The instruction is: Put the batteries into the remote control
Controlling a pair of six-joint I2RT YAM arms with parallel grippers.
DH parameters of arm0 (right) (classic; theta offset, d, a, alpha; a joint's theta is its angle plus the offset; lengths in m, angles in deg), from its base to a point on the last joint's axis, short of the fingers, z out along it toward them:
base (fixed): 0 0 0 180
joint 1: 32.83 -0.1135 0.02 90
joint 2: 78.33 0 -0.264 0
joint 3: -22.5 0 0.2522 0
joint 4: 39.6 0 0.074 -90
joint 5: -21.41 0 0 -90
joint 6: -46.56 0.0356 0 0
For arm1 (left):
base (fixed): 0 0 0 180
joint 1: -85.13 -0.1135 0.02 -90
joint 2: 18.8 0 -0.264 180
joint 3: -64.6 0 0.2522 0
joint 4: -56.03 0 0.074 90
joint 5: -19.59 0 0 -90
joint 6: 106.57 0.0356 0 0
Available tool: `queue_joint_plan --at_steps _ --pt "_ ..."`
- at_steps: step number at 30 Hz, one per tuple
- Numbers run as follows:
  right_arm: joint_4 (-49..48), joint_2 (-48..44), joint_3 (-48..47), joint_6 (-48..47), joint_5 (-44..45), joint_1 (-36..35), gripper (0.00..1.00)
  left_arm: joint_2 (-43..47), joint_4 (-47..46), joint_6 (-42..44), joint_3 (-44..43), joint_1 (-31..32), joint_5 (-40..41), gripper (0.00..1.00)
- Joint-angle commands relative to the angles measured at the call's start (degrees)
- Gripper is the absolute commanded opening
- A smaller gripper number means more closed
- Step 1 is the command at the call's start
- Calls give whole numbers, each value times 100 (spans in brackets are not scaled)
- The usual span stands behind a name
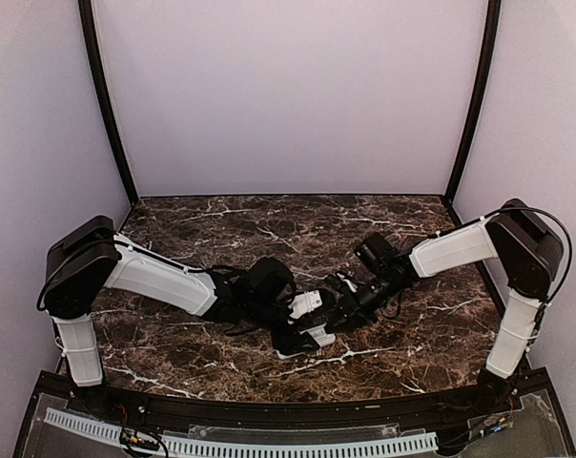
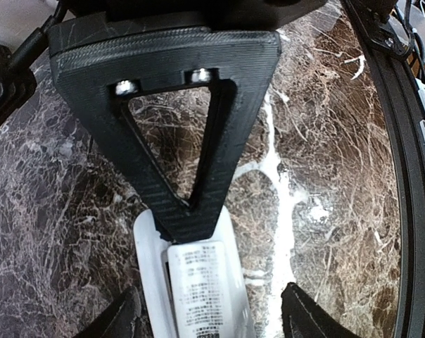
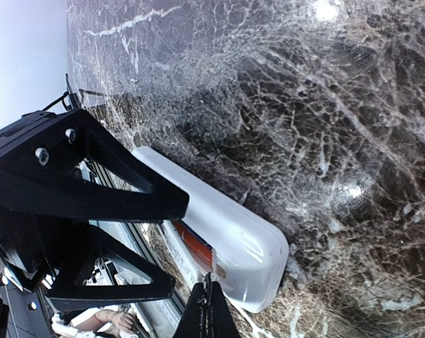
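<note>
Next, my left gripper backs away from the remote, then closes and presses the cover's label (image 2: 200, 289) with its fingers, since the battery cover gapes along the compartment's side (image 2: 168, 276).
The white remote control (image 2: 153, 282) lies back-up on the marble table between the two arms (image 1: 307, 303). Its label-printed battery cover (image 2: 202, 289) sits partly off the compartment. In the right wrist view the remote (image 3: 233, 218) shows a gap with a red-orange battery (image 3: 195, 246) inside. My left gripper (image 2: 212, 320) is open, with one finger on each side of the remote and room on the right side. My right gripper (image 3: 209, 303) is shut and empty. Its tip rests on the remote at the cover's end, as the left wrist view (image 2: 191, 215) shows.
The dark marble table (image 1: 269, 229) has plain walls at the back and on both sides. A black rail (image 2: 402, 141) runs along the near edge, with a white perforated strip (image 1: 269, 444) in front of it. The arms' fingers crowd together at the centre (image 1: 321, 320).
</note>
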Motion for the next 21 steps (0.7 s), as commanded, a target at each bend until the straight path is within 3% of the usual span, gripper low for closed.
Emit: queue_joint_plan --at_steps 1,5,10,15,21 --pt "-170 70 -96 15 -58 -61 0 205 139 75 44 -18 120 67" --pt "-201 82 -102 20 -66 -61 0 334 205 60 101 -34 179 71" --pt "-244 105 -117 29 -91 -61 0 653 389 -73 342 -44 226 91" --pt "-278 163 -139 14 -119 -61 0 895 460 -166 782 -44 564 91" --pt "-276 203 -208 7 -102 -60 0 794 889 -202 887 -44 751 84"
